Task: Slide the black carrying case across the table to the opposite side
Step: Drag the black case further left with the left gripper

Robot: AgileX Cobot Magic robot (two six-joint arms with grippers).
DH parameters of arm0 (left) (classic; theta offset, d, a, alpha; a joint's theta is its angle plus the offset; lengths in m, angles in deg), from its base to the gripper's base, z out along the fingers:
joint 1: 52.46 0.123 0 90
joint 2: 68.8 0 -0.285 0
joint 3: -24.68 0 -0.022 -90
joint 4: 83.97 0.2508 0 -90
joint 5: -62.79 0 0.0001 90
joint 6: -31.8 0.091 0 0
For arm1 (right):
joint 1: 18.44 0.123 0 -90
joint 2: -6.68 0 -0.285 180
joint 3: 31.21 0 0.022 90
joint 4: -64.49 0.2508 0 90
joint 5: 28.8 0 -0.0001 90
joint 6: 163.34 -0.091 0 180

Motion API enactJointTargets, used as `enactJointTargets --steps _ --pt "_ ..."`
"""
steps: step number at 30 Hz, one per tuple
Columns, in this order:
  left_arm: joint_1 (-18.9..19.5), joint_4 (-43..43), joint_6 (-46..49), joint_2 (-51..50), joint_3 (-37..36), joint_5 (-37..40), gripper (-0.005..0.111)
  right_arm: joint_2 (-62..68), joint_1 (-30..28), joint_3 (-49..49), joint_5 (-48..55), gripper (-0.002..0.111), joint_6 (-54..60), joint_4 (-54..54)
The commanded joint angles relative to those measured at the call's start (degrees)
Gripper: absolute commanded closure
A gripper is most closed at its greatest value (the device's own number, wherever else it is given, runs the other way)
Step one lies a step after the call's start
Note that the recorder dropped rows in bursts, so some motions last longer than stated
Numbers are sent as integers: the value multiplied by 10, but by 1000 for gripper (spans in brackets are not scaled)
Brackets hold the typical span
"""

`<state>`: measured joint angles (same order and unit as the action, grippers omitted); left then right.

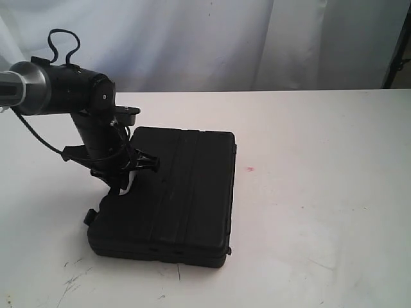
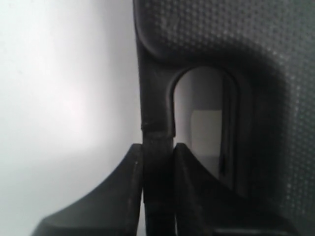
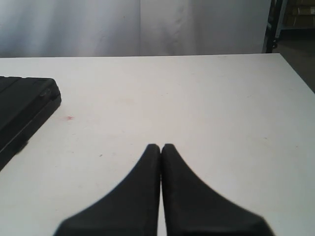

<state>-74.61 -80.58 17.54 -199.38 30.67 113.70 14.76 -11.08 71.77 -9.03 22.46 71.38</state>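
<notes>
My left gripper keeps pulling until the case reaches my left gripper's side, because its fingers are around the case handle (image 2: 157,110) and the table ahead (image 1: 38,199) is clear.
The black carrying case (image 1: 170,196) lies flat on the white table (image 1: 321,192), left of the middle. My left gripper (image 1: 125,168) stands at the case's left edge, shut on its handle. Close up, the handle bar (image 2: 157,123) runs between the two dark fingertips, with the case's textured shell (image 2: 236,39) beside it. My right gripper (image 3: 161,146) hovers over bare tabletop, shut with nothing in it; it does not show in the exterior view. A corner of the case (image 3: 24,105) is visible from there.
A tiny red spot (image 1: 250,169) marks the table right of the case. Dark scuff marks (image 1: 74,279) lie near the front left edge. A white curtain (image 1: 212,38) hangs behind the table; a dark stand (image 1: 399,45) is at the back right.
</notes>
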Motion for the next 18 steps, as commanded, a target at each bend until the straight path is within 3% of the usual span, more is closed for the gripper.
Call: enactJointTargets --steps 1,11,18 --pt "3 34 -6 12 -4 19 107 -3 -4 -2 0 108 -2 1" --pt "78 41 -4 45 -53 11 107 -3 -4 -2 0 108 -2 1" --pt "109 73 4 69 -59 21 107 -3 -4 -2 0 108 -2 1"
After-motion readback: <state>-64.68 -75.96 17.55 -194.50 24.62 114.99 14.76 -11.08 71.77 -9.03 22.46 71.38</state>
